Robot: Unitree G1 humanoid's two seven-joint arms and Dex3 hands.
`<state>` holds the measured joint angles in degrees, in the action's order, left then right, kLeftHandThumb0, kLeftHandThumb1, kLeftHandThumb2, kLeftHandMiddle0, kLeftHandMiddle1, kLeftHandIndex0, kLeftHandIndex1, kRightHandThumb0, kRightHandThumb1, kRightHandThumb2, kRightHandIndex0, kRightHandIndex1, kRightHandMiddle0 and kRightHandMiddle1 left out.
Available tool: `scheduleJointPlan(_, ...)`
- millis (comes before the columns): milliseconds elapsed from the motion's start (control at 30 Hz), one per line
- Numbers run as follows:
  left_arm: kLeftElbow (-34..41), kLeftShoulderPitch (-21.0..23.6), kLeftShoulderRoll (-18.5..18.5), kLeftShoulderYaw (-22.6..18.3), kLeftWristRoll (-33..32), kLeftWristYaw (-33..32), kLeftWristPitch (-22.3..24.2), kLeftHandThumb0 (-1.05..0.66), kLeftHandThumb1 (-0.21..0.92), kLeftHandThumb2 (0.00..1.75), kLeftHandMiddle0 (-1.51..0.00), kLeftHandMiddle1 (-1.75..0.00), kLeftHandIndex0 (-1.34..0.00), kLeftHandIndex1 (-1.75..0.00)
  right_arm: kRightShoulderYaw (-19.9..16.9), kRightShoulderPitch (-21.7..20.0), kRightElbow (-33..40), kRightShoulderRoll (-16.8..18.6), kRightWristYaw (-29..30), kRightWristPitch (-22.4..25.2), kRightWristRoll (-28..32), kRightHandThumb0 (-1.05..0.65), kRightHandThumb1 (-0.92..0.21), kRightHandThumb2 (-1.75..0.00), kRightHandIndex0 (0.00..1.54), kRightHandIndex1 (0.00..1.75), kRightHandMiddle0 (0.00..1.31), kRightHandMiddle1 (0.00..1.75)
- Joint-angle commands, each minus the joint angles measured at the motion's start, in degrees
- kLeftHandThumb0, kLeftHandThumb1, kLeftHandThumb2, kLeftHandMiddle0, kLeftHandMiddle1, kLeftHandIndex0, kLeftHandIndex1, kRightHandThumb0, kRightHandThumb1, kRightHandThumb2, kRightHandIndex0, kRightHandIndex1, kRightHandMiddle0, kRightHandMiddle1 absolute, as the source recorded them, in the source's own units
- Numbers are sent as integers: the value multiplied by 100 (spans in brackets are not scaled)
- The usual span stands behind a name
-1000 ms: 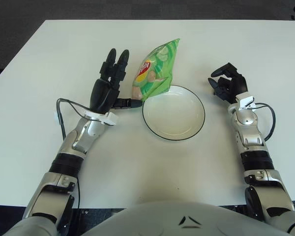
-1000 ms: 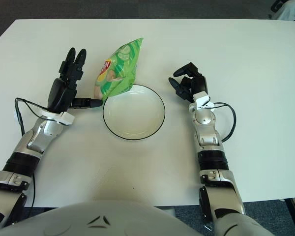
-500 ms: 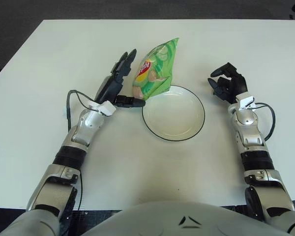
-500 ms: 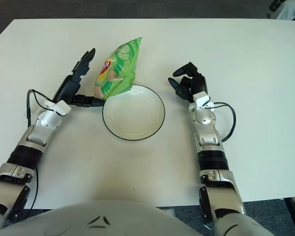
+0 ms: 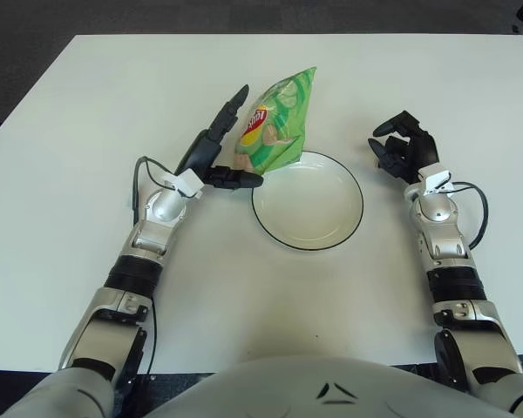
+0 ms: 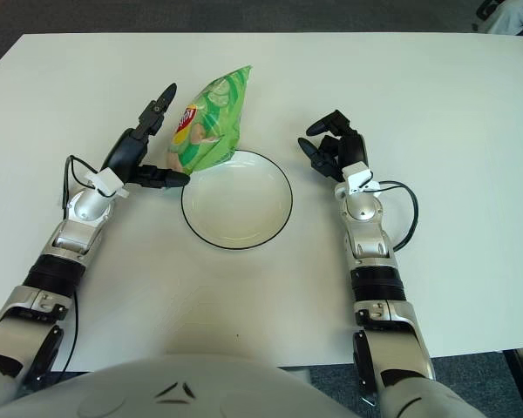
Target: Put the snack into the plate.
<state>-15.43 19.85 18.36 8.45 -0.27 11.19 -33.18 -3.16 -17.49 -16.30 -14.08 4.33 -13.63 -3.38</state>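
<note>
The green snack bag's lower corner lies over the plate's rim, so I expect the white plate to slide along slightly when I push into the bag.
A green snack bag lies on the white table, its lower right corner overlapping the far left rim of the white plate, which has a dark edge and nothing inside. My left hand is open right beside the bag's left edge, fingers stretched along it and thumb pointing under its lower corner. Whether the fingers touch the bag I cannot tell. My right hand shows to the right of the plate, apart from it, fingers curled and holding nothing.
The white table spreads wide on all sides, with dark floor beyond its far and left edges. Thin cables loop off both wrists, left cable and right cable.
My left hand has turned on edge and slid right, closing in on the bag's left side, its thumb reaching toward the bag's lower corner. The bag, plate and right hand stayed put.
</note>
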Motion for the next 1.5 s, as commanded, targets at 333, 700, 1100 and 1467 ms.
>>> scheduleJointPlan(333, -50, 88, -319, -188, -738, 783, 859, -79, 85, 2, -14, -2, -15, -6, 146, 1024, -777, 349, -13, 95, -61, -37, -92, -28, 89, 171, 47, 148)
scheduleJointPlan(700, -176, 130, -506, -168, 143, 183, 655, -78, 87, 1, -18, -1, -24, -8, 161, 1046, -749, 348, -1, 71, -81, -37, -92, -28, 90, 171, 47, 148)
scheduleJointPlan(1100, -40, 171, -618, -62, 811, -161, 891, -83, 91, 1, -16, 0, -27, -7, 169, 1054, -763, 346, -14, 17, -74, -37, -92, -28, 89, 171, 47, 148)
scheduleJointPlan(1467, 158, 142, -669, 25, 1431, -532, 874, -85, 92, 4, -15, 0, -28, -6, 183, 1082, -710, 354, 1, 17, -88, -37, -92, -28, 89, 171, 46, 148)
